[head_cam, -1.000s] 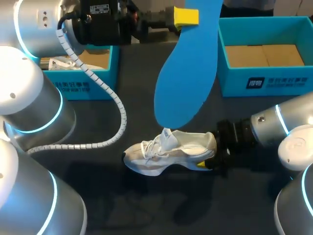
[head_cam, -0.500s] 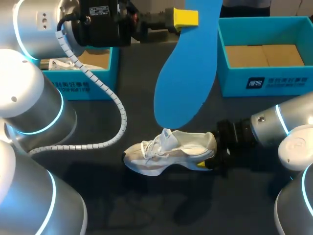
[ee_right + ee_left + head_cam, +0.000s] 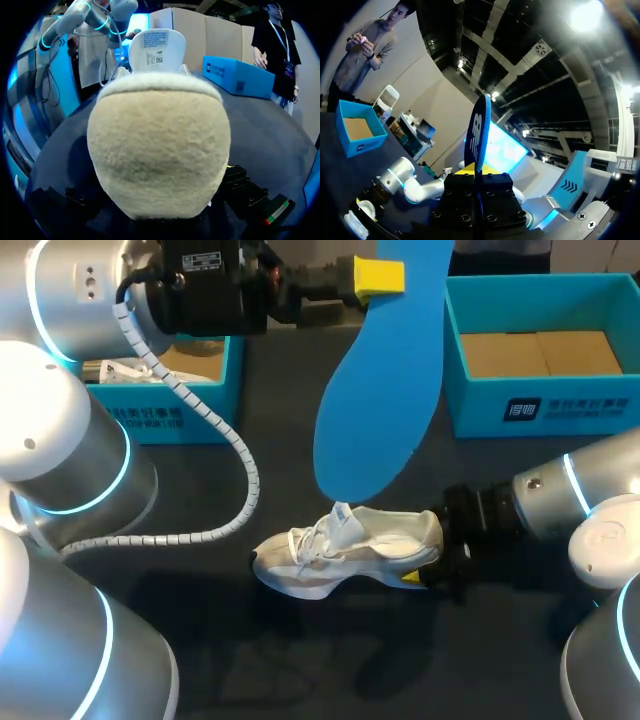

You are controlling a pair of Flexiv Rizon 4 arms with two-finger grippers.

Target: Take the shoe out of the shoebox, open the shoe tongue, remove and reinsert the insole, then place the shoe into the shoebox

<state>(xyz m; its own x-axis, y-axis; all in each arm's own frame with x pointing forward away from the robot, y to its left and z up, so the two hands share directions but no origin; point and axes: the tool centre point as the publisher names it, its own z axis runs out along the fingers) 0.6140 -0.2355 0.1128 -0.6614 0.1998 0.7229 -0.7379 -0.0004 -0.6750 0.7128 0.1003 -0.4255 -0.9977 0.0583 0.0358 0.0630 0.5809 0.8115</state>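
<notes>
My gripper will turn the shoe by its collar edge, and the tongue (image 3: 345, 526) will stay open, since it stands up, folded forward toward the laces (image 3: 311, 545).
A white shoe (image 3: 345, 550) lies on the dark table, toe toward the left, tongue (image 3: 343, 523) raised. My left gripper (image 3: 380, 275) is high above the table's far side, shut on the heel end of a blue insole (image 3: 385, 390), which hangs down to just over the shoe's opening. From the left wrist the insole (image 3: 479, 140) shows edge-on between the fingers of the gripper (image 3: 479, 172). My right gripper (image 3: 425, 560) sits at the shoe's heel, open, one yellow tip (image 3: 411, 578) beside it. The fuzzy heel (image 3: 160, 150) fills the right wrist view, the tongue (image 3: 156, 50) behind it.
Two blue shoeboxes stand at the back: one at the left (image 3: 170, 420) with white paper inside, one at the right (image 3: 540, 405) with a cardboard bottom. The left arm's white cable (image 3: 235, 470) loops down near the shoe's toe.
The right gripper's near yellow tip has edged slightly away from the shoe's heel. The insole, the left arm and the shoe stay as they were.
</notes>
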